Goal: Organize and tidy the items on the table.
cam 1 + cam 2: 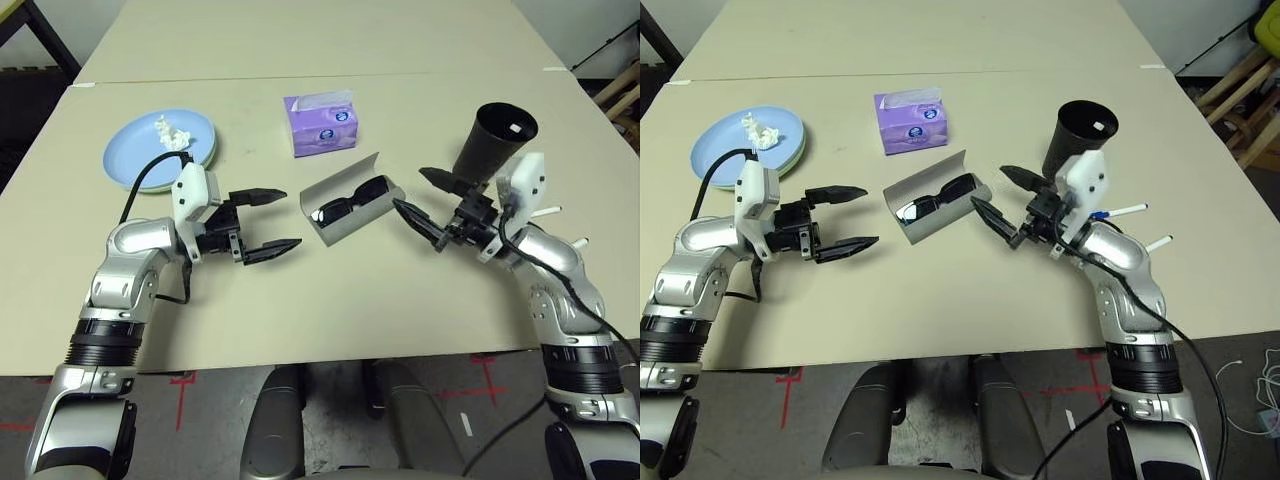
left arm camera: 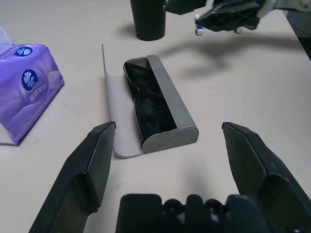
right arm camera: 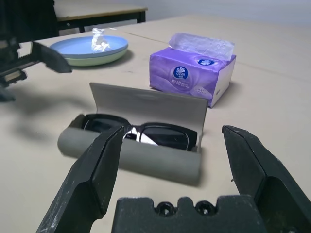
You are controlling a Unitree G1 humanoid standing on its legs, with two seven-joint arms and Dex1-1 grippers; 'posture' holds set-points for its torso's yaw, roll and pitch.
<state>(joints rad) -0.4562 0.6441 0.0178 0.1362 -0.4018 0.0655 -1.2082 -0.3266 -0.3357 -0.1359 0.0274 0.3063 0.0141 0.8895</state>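
The case's lid (image 1: 343, 179) is standing up past the sunglasses from my right gripper. Next, my left gripper closes its fingers and pushes from behind the lid (image 1: 317, 174) to close it.
The grey glasses case (image 1: 362, 214) lies open at the middle of the table (image 1: 350, 310), its lid standing up, with the black sunglasses (image 1: 350, 203) inside. My left gripper (image 1: 290, 218) is open just left of the case, not touching it. On the case's right, my right gripper (image 1: 410, 188) also stands open, with nothing between its fingers. In the right wrist view the case (image 3: 136, 158) and the sunglasses (image 3: 155, 133) sit right ahead. A light blue plate (image 1: 150, 150) rests on a pale green one at the far left, holding crumpled tissue (image 1: 172, 131).
The purple tissue box (image 1: 322, 124) stands behind the case. A black cup (image 1: 497, 137) stands behind my right gripper, and a blue-white pen (image 1: 1127, 210) lies by the right forearm. The table's front edge is close to both elbows.
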